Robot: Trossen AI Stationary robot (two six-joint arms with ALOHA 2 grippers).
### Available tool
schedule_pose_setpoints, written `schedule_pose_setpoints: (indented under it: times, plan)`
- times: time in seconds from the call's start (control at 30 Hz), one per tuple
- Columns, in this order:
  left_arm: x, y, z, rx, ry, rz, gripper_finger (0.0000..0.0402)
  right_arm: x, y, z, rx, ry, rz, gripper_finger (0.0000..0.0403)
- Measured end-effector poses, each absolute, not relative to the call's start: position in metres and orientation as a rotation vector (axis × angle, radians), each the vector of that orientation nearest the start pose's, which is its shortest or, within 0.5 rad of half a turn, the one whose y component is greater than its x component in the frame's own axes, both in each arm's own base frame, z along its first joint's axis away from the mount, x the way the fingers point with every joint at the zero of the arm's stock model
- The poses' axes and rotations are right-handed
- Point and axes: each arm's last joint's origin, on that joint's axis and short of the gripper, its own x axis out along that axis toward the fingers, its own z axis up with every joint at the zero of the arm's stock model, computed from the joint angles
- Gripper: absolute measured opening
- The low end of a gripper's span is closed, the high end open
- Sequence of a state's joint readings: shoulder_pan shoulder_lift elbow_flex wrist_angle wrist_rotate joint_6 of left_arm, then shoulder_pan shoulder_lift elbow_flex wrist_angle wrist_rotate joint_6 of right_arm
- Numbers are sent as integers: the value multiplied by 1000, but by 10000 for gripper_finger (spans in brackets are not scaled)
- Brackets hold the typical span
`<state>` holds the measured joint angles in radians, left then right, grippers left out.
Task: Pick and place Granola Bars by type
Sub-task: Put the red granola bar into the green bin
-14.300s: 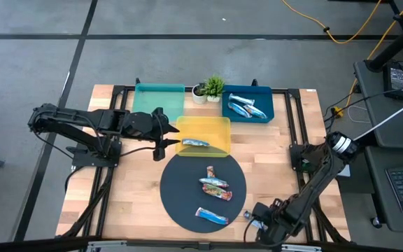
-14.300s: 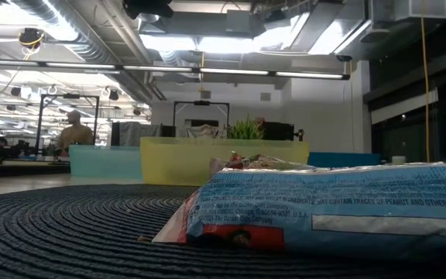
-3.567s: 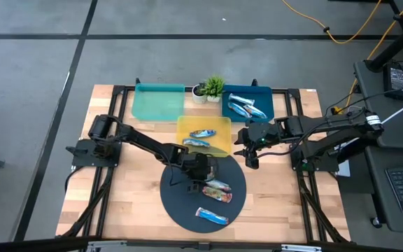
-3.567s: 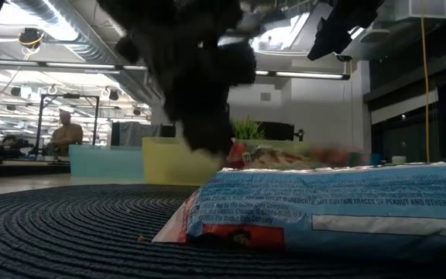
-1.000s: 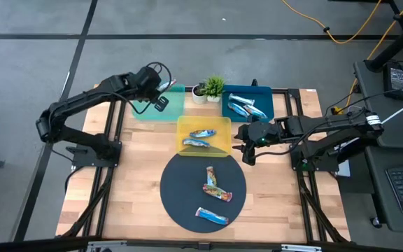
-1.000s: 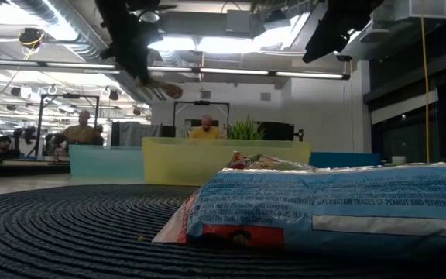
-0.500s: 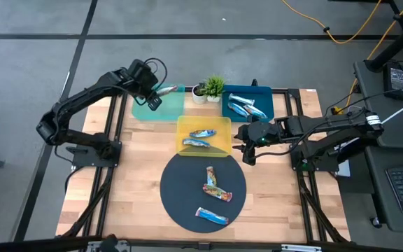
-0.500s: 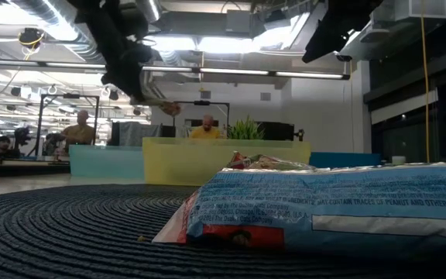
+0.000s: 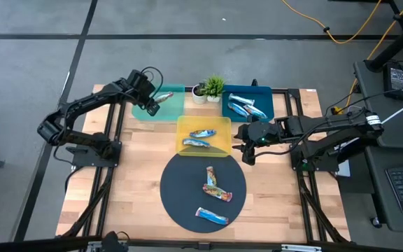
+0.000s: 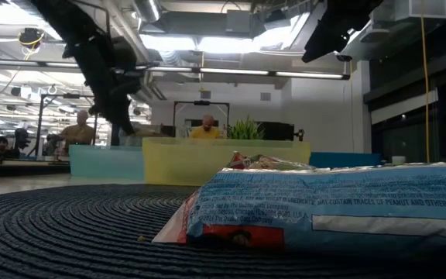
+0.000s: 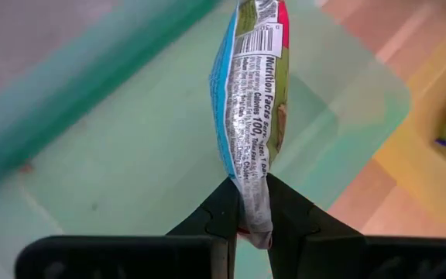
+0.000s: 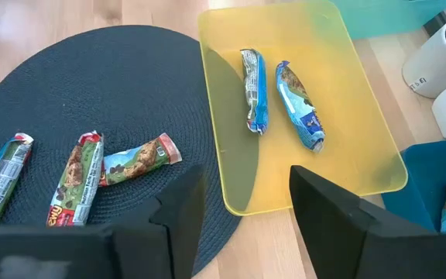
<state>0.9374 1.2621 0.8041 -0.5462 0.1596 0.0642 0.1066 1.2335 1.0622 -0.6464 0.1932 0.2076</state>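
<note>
I should go on lowering my left gripper, because the granola bar [image 9: 164, 96] hangs between the teal tray's sides, above the tray's clear bottom [image 9: 174, 109], before I let go once the bar is close to that bottom.
My left gripper [image 9: 153, 102] is shut on a granola bar [image 9: 165, 96] with a blue, green and red wrapper, over the teal tray [image 9: 145, 112] at the table's far left. My right gripper [image 9: 249, 154] is open and empty, just right of the yellow tray [image 9: 219, 124], which holds two blue bars [image 9: 201, 133] [image 9: 194, 143]. Three bars [image 9: 210, 173] [image 9: 215, 192] [image 9: 210, 215] lie flat on the round dark mat [image 9: 177, 192]. The blue tray [image 9: 264, 94] holds several bars [image 9: 247, 107]. My left gripper pinches the bar's crimped end seam [image 11: 252, 211] between its two fingers [image 11: 221, 213]. The bar stands on edge and sticks out forward past the fingertips, along the fingers. It is lifted over the teal tray's floor [image 11: 130, 155].
A small green potted plant [image 9: 214, 87] and a white pot [image 9: 199, 92] stand between the teal and blue trays. In the low view one bar [image 10: 324, 205] on the mat fills the foreground. People show in the room behind the table [image 10: 74, 128].
My left gripper, shut on the bar throughout, has gone down toward the teal tray and a little toward the table's left. The bar has gone with it, still clear of the tray.
</note>
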Motion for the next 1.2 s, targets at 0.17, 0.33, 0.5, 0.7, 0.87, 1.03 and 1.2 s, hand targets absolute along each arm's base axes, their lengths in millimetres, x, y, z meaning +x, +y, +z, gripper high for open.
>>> schedule_pose_setpoints:
  times: [0.17,0.33,0.5,0.7,0.87,1.03,1.2]
  plan:
    - [139,186,200,-522,896,702,33,249,21,300,75,796,-165,190]
    - [135,182,189,-542,915,705,35,249,21,300,75,796,-165,190]
    - [133,179,183,-555,930,708,37,249,21,300,75,796,-164,190]
    - [133,179,183,-577,917,724,39,249,21,300,76,796,-164,190]
    - [134,180,183,-588,908,737,52,249,21,300,76,796,-163,190]
    - [133,180,183,-592,910,776,79,249,21,300,76,796,-163,190]
    - [133,181,183,-585,903,780,105,249,21,300,76,796,-163,190]
